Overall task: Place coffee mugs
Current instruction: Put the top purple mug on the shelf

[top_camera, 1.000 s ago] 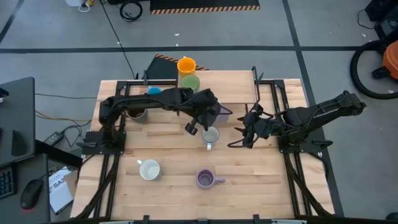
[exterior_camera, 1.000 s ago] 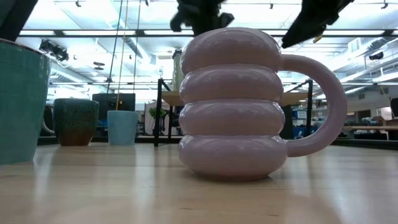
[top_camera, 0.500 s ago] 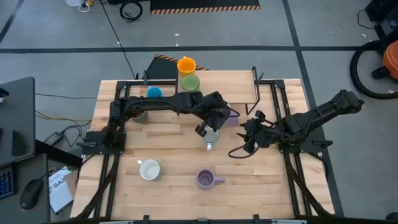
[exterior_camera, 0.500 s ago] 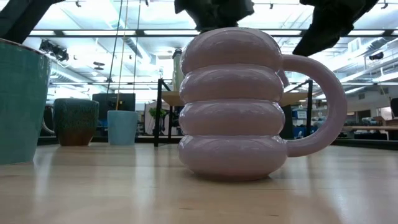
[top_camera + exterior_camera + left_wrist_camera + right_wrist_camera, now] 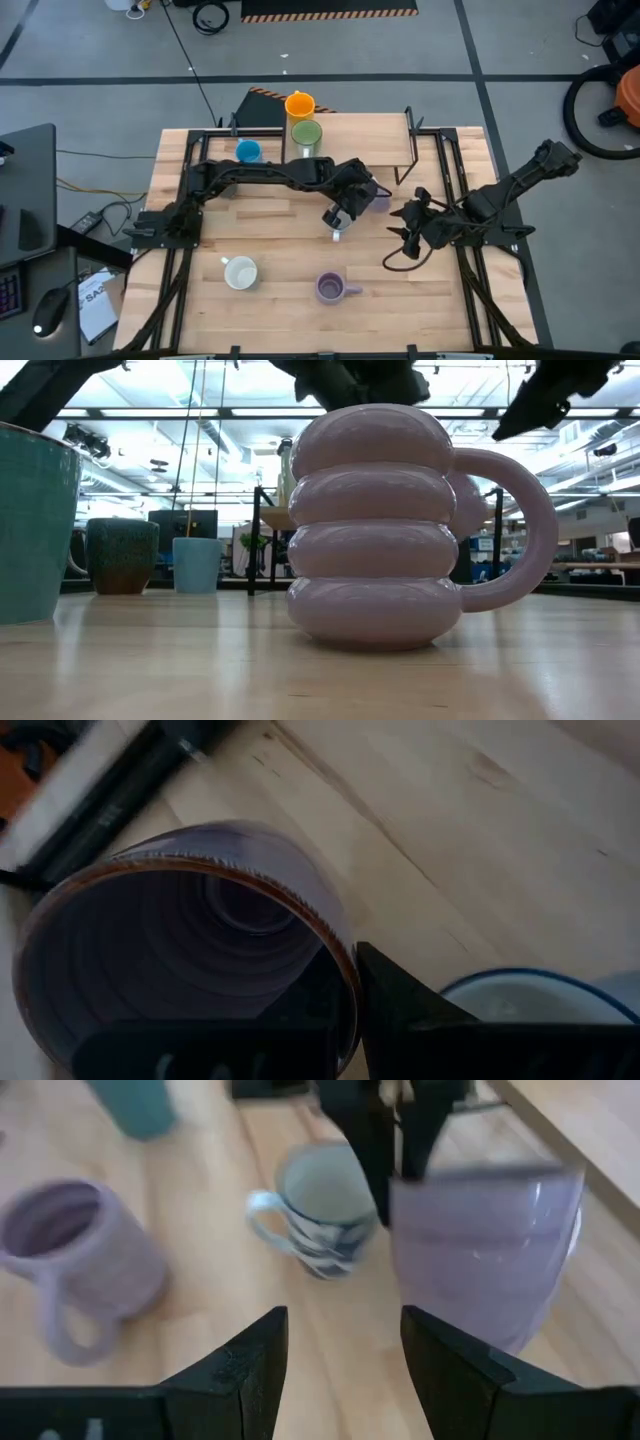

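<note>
Next, my left gripper puts the smooth purple mug down beside the patterned mug and backs away before my right gripper reaches in, because it is holding that mug up and blocking its rim.
My left gripper (image 5: 352,200) reaches out to the table's middle and is shut on a smooth pale purple mug (image 5: 372,194), seen from above in the left wrist view (image 5: 180,950). A white mug with blue pattern (image 5: 338,222) stands just beside it. My right gripper (image 5: 405,232) hangs open to the right of both, facing them, touching nothing (image 5: 345,1370). A ribbed pale purple mug (image 5: 332,288) and a mug that is white inside (image 5: 240,272) stand near the front. Orange (image 5: 299,104), green (image 5: 305,132) and blue (image 5: 247,150) mugs stand at the far edge. My left gripper holds the smooth purple mug by its rim (image 5: 340,955), one finger (image 5: 300,1010) inside the mug and the other (image 5: 400,1005) outside the wall. The fingers come from above, pointing down. The mug hangs upright (image 5: 485,1250); in the low view (image 5: 466,505) it looks lifted off the table.
A wooden shelf with dark metal legs (image 5: 410,150) stands at the far middle of the table, with black frames along both sides. The patterned mug (image 5: 320,1210) sits close beside the held mug. Bare wood lies between the front mugs and the right arm's base.
My left gripper has carried the smooth purple mug toward the table's right and slightly nearer, past the patterned mug. My right gripper has drawn back toward the right and near edge, still open.
</note>
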`<action>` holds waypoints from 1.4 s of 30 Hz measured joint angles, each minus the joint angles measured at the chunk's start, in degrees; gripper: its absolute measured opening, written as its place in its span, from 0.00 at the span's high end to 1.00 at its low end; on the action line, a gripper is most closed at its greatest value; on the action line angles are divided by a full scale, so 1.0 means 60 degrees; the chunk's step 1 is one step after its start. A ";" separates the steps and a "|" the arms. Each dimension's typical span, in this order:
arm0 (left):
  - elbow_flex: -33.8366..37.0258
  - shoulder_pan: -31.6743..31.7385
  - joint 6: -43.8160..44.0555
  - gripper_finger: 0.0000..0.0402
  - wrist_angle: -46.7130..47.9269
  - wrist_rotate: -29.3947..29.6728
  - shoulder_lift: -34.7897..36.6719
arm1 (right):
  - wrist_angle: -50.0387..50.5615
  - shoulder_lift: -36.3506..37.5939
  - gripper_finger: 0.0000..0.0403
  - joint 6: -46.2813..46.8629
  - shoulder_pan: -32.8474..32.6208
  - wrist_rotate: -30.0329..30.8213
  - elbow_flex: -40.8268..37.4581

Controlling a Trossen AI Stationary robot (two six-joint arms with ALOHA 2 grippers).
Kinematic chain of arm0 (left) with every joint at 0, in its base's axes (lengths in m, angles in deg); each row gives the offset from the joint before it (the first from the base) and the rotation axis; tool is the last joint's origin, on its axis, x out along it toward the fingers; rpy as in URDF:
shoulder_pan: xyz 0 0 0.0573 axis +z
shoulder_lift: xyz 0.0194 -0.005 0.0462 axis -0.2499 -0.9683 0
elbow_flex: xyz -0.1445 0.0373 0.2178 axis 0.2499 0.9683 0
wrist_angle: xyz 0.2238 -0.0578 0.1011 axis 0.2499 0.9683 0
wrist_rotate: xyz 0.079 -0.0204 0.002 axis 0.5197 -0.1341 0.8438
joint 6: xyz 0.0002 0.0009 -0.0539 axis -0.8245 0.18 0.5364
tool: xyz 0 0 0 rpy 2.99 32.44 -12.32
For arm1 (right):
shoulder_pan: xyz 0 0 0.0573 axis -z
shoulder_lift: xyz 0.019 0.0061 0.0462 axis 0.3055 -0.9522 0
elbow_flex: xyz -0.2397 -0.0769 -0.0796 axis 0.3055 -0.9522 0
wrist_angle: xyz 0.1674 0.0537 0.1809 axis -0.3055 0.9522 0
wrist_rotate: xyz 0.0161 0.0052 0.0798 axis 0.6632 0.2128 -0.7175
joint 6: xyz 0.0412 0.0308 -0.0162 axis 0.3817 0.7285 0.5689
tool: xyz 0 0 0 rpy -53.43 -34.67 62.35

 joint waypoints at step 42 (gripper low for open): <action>0.0004 -0.0128 -0.0014 0.95 0.2700 0.0368 -0.0344 | -0.0426 0.0126 0.50 -0.0052 -0.0380 0.0514 0.0003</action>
